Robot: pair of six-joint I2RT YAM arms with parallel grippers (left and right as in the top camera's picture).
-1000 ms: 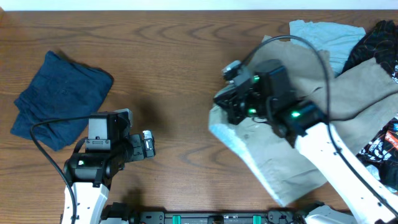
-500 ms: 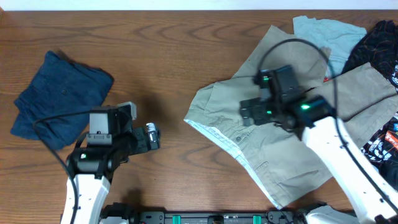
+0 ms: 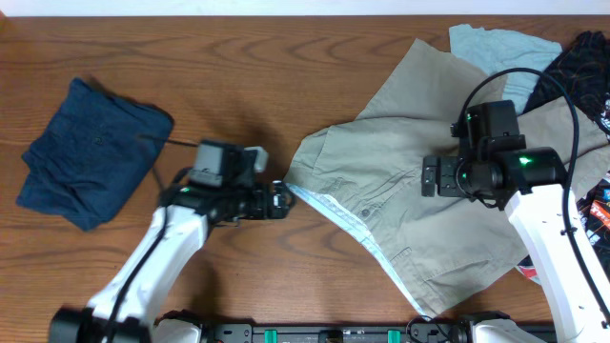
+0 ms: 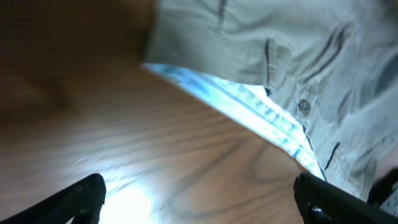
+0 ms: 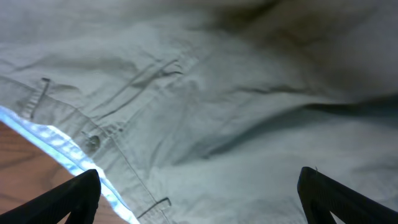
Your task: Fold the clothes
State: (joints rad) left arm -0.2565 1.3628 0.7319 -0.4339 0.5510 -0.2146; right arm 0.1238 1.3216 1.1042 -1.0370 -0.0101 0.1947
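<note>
I should take the waistband's outward corner (image 3: 297, 179) with my left gripper and pull the khaki-beige shorts square before folding, because they lie crooked with a slanting waistband (image 3: 360, 232).
Khaki-beige shorts (image 3: 381, 171) lie spread on the table right of centre, their pale-lined waistband (image 3: 334, 210) facing the front left. My left gripper (image 3: 276, 198) is open just left of the waistband corner, low over bare wood. In the left wrist view the waistband (image 4: 249, 106) and its button (image 4: 304, 106) lie just ahead of the open left gripper (image 4: 199, 205), untouched. My right gripper (image 3: 434, 176) hovers open over the middle of the shorts. The right wrist view shows khaki cloth (image 5: 236, 124) below the open right gripper (image 5: 199, 196), nothing between its fingers.
A folded navy piece (image 3: 91, 152) lies at the far left. A light-blue garment (image 3: 500, 52) and a black printed piece (image 3: 581, 62) sit at the back right, partly under the shorts. Another printed piece (image 3: 593, 210) lies at the right edge.
The right gripper opened, let go of the shorts and drew back to the right. The shorts now lie spread flatter. The left arm reached right, up to the waistband corner.
</note>
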